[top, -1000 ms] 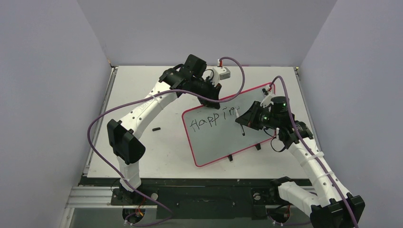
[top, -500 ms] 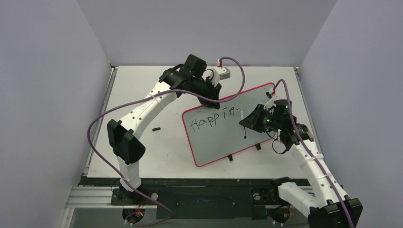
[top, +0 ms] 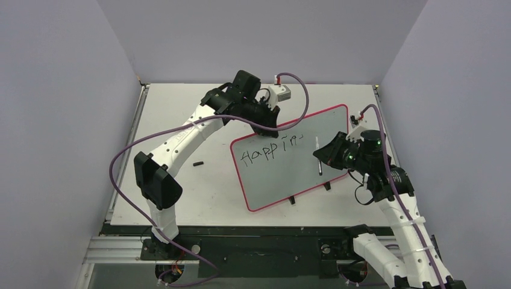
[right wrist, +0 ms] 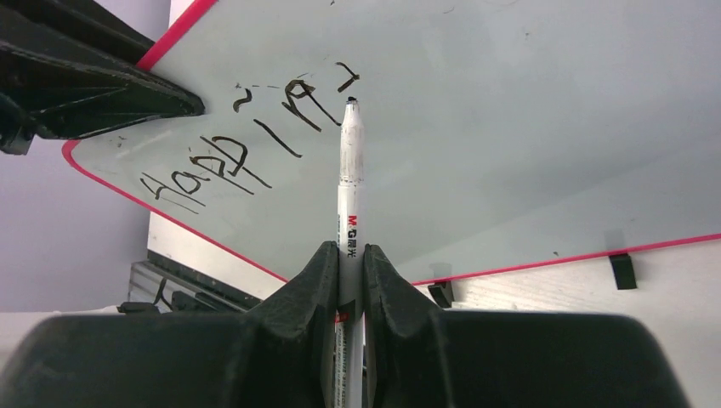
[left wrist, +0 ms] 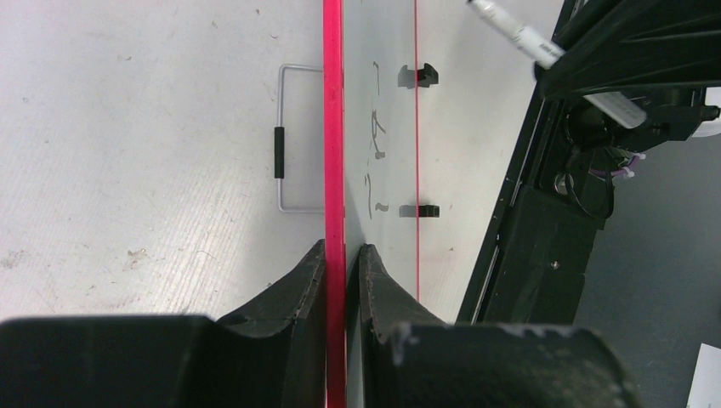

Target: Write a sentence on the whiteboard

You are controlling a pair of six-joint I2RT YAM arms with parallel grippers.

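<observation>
My left gripper is leaning the whiteboard back over the wire loop [left wrist: 280, 161], which is open behind the whiteboard. It should go on leaning the whiteboard back before it lets go of the whiteboard's red rim [left wrist: 333, 127] there.
The whiteboard [top: 283, 177], white with a thin red rim, stands tilted at mid table, its two black tabs on the near edge. My left gripper [top: 269, 124] is shut on its far left rim [left wrist: 333, 127], one finger on each face. My right gripper [top: 327, 155] is shut on a white marker [top: 318, 144] over the board's right half. The sentence [top: 269, 150] reads roughly "Happin" in black. In the right wrist view the marker [right wrist: 349, 170] points its tip just below the last stroke of the sentence [right wrist: 255, 153]. Whether the tip touches the board is unclear.
A small black piece [top: 197, 163] lies on the table left of the board; the left wrist view shows another black piece [left wrist: 278, 153], on a thin wire loop behind the board. Grey walls close in the white table [top: 181, 198] on three sides.
My right gripper has carried the marker to the right across the board, past the end of the lettering. The left gripper and the board have kept still.
</observation>
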